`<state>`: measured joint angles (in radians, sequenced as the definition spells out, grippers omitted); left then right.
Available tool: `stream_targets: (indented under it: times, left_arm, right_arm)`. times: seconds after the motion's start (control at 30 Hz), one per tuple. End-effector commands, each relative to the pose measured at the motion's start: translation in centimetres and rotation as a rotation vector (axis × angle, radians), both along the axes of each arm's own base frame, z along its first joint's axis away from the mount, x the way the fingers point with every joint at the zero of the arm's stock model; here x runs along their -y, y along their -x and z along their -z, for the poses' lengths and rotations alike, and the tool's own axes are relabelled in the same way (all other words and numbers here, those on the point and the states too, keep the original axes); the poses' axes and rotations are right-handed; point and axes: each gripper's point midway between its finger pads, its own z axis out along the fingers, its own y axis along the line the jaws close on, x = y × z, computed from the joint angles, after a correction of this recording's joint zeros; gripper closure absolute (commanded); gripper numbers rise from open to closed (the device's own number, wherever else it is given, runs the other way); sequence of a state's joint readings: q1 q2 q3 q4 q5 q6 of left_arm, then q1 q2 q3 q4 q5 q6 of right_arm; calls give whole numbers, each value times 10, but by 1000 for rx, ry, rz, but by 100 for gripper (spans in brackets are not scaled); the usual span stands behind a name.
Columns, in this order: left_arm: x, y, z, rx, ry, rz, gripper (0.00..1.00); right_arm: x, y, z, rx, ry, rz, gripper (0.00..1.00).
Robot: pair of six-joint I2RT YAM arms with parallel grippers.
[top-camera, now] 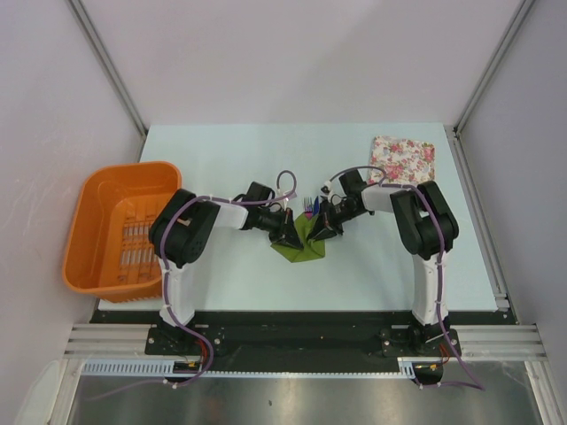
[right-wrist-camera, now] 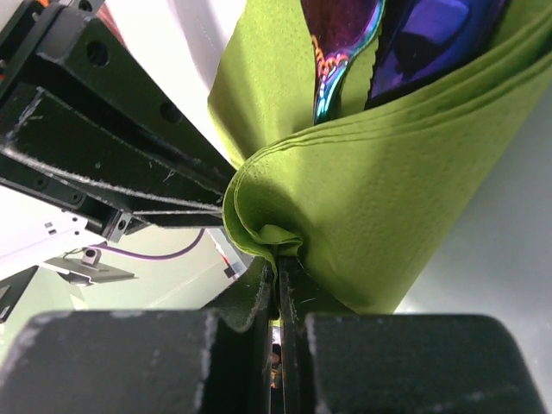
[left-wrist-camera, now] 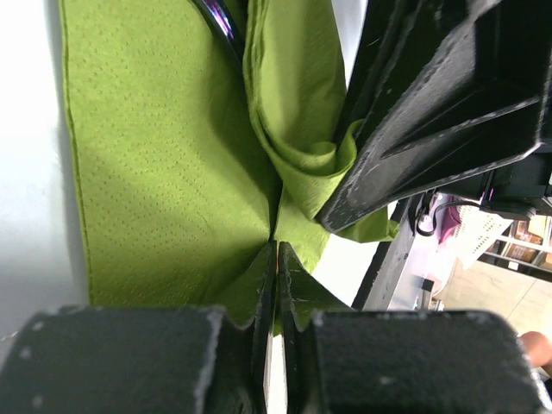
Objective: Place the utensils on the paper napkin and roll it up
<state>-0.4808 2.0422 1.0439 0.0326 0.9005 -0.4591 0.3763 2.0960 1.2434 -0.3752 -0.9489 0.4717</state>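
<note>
My left gripper is standing where the napkin's curled fold (right-wrist-camera: 280,220) must come down, so it should back off, then pin the fold (left-wrist-camera: 297,172) once my right gripper lays it flat.
The olive-green paper napkin (top-camera: 301,245) lies at the table's middle, partly folded over the utensils (top-camera: 308,206), whose dark blue-purple ends stick out at its far side. My left gripper (top-camera: 285,235) is shut on the napkin's left part; in the left wrist view its jaws pinch the green paper (left-wrist-camera: 172,172). My right gripper (top-camera: 321,232) is shut on a curled fold of the napkin (right-wrist-camera: 388,190). The iridescent purple utensils (right-wrist-camera: 414,43) show inside the fold in the right wrist view. One dark utensil handle (left-wrist-camera: 220,21) shows in the left wrist view. The two grippers almost touch.
An orange basket (top-camera: 120,226) stands at the table's left edge. A pink-and-white floral pad (top-camera: 403,159) lies at the far right. The pale table (top-camera: 230,159) extends behind the arms.
</note>
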Motion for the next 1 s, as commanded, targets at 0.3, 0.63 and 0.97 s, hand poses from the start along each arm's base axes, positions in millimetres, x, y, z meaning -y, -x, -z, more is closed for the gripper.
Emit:
stream_targets:
  times: [0.3,0.63,0.97]
  left_arm:
    - [-2,-12,-9,78,2,7,87]
    - [-41,-28,-65,214,82,-76,67]
    - [-40,-35,-92,400,110,-90,56]
  right_arm:
    - [-12,-7,5,28,-18,-18,75]
    - [-18,-11,4,33,-34,-11,36]
    - [-22,-9,3,11,-47,-9,36]
